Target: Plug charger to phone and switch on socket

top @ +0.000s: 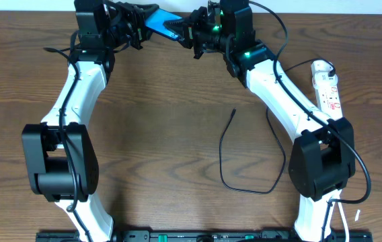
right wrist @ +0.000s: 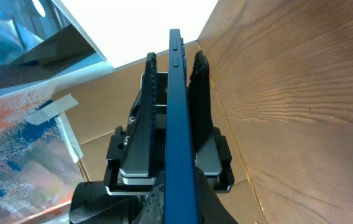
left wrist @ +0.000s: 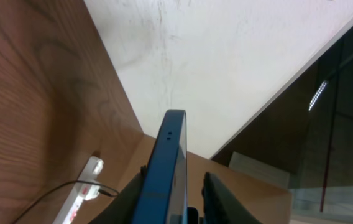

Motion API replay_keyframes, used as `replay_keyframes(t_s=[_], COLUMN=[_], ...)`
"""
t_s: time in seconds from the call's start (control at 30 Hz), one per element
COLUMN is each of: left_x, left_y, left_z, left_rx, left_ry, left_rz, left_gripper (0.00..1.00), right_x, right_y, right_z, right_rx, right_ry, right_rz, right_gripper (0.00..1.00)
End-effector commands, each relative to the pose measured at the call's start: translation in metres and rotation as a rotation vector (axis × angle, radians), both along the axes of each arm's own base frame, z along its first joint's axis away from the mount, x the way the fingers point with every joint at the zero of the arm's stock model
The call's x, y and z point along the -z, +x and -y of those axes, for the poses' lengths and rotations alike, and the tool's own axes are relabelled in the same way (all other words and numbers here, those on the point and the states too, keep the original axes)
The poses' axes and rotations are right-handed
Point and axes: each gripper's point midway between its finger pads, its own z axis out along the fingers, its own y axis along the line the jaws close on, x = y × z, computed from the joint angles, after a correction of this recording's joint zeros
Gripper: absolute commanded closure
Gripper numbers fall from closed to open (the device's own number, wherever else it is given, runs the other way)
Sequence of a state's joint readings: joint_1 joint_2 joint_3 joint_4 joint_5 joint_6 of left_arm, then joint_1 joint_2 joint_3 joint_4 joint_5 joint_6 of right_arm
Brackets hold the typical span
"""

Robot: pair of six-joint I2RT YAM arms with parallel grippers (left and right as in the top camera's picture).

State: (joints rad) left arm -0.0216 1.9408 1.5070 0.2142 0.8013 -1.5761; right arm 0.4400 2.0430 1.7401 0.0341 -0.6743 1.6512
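Observation:
I should leave the phone to my left gripper, because my right gripper is holding the phone's end (top: pixel 174 27). I should then take the charger's plug tip (top: pixel 233 111) with my right gripper.
The phone (top: pixel 159 23) is held edge-up above the table's far edge, between my two grippers. My right gripper (top: pixel 185 30) is shut on its right end; in the right wrist view (right wrist: pixel 179 205) both fingers press the blue phone (right wrist: pixel 176 112). My left gripper (top: pixel 139 28) surrounds the left end. In the left wrist view (left wrist: pixel 176 180) one finger touches the phone (left wrist: pixel 170 149) and the other stands apart with a gap. The charger (top: pixel 234 113) lies loose mid-table with its plug tip free and a loop toward the front. The white socket (top: pixel 327 84) lies at the right edge.
The socket (left wrist: pixel 80 193) and a thin black cable show low in the left wrist view. A white wall stands behind the table's far edge, and cardboard stands beyond the table's left and right sides. Both white arms reach in from the front corners.

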Motion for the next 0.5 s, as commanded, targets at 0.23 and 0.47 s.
replay_keyframes(t_s=[0.23,0.47], left_x=[-0.0069,-0.0069], left_y=[0.0002,0.0001], left_z=[-0.0044,-0.0042], left_rx=[-0.015,-0.015], left_ry=[0.002,0.002], left_rz=[0.016,0.017], left_gripper=[0.93,0.92], right_x=[-0.0305,-0.0304], right_y=[-0.0112,-0.0118], right_z=[-0.0087,-0.0094], right_rx=[-0.031,-0.033], right_ry=[0.033,0.033], right_rz=[0.053,0.053], right_gripper=[0.99,0.99])
